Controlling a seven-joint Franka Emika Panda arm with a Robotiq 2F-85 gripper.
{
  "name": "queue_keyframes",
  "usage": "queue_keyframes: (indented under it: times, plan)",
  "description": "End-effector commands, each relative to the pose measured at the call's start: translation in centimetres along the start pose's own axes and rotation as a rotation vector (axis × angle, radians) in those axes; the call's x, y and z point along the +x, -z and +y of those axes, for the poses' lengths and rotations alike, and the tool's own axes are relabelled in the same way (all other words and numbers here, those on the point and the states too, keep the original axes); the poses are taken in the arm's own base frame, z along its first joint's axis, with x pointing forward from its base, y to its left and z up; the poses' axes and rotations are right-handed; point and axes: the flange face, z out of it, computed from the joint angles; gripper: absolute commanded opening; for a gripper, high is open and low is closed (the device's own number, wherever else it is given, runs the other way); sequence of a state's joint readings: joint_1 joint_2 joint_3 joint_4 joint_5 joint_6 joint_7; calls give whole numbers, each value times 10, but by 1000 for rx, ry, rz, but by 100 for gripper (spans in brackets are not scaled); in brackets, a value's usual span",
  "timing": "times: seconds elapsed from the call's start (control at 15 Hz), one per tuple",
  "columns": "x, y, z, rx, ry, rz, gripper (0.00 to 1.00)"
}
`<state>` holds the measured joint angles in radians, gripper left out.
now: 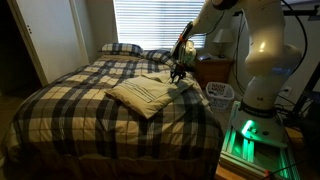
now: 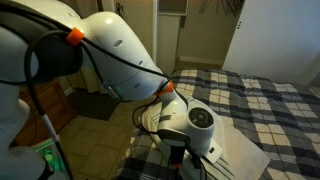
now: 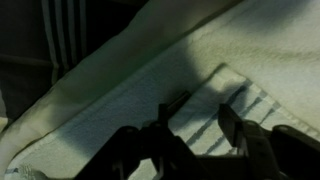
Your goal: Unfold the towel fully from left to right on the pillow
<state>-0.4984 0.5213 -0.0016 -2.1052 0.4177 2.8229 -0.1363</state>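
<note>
My gripper is off-centre, with the towel's striped corner (image 3: 224, 74) toward one finger, so it should move to straddle the striped layer (image 3: 211, 113) deeper before it closes and lifts that layer.
The cream-beige towel (image 1: 140, 95) lies folded on the dark plaid bed and also shows at the lower right of an exterior view (image 2: 245, 155). My gripper (image 1: 180, 72) hangs low over the towel's edge nearest the robot. In the wrist view the gripper (image 3: 200, 120) is open. Its two dark fingers stand apart just above the towel (image 3: 150, 80), with a ribbed, striped corner layer lying between them. I cannot tell whether the fingertips touch the cloth. The pillow under the towel is partly in view.
The plaid bedspread (image 1: 80, 105) covers the whole bed. Two plaid pillows (image 1: 120, 48) lie at the head by the blinds. A wooden nightstand (image 1: 212, 70) and a white bin (image 1: 220, 93) stand beside the bed near the robot base (image 1: 262, 90). The arm's white links (image 2: 120, 50) fill much of an exterior view.
</note>
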Motion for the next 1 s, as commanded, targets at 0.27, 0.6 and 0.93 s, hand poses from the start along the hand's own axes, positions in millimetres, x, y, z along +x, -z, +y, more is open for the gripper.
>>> queue_keyframes:
  times: [0.27,0.6,0.93]
  plan:
    - [-1,-4,-2,40,-6,4,100]
    - [-1,-8,2,42,-20,2,66]
    - [1,-6,4,44,-29,9,30]
